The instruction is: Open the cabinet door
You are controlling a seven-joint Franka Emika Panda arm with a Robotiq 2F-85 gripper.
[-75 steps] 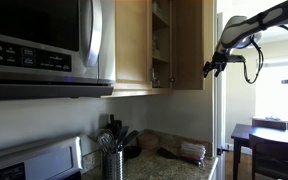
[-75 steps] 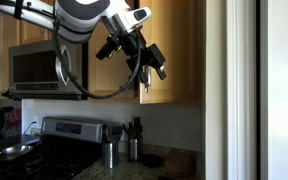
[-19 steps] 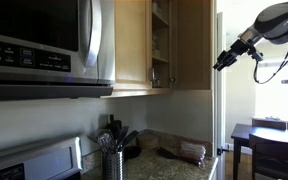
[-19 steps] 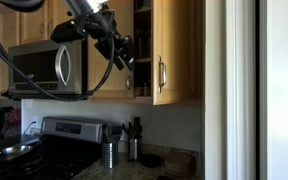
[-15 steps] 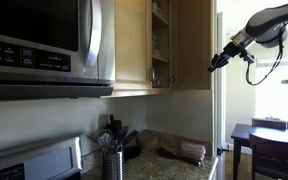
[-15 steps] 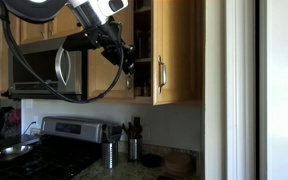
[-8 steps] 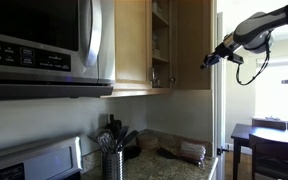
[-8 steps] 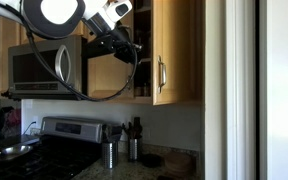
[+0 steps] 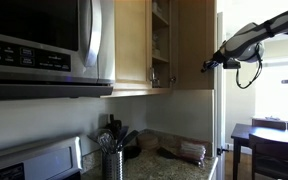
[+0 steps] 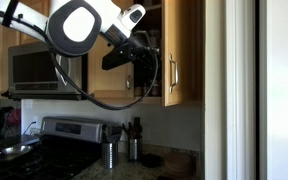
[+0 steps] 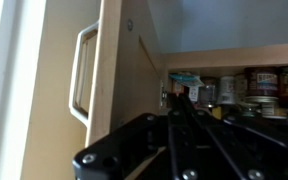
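Note:
The cabinet door [image 10: 185,52] is only partly open and my gripper is inside the door's edge. So next I push the door's inner side [image 11: 135,82] wide open, then back down out of the way.
The cabinet door [image 10: 184,55] is light wood and stands partly swung out, with its silver bar handle [image 10: 171,72] at its near edge. In the wrist view the door [image 11: 54,80] and handle [image 11: 82,70] fill the left side, with the cabinet's shelves [image 11: 234,85] of cans showing past the door's edge. My gripper [image 11: 181,100] is shut with nothing between its fingers, its tip pointing into the gap beside the door's inner edge. In both exterior views the gripper [image 10: 157,68] [image 9: 209,65] hangs next to the door [image 9: 194,45]; whether it touches the door I cannot tell.
A steel microwave [image 10: 44,68] hangs beside the cabinets above a stove [image 10: 44,140]. A twin cabinet door [image 9: 131,40] stays closed. Utensil holders [image 9: 112,150] and small items stand on the counter. A white wall edge [image 10: 229,90] rises close to the open door.
The jaws went from fully open to shut. The arm moved in toward the cabinet opening, and the door swung a little further out.

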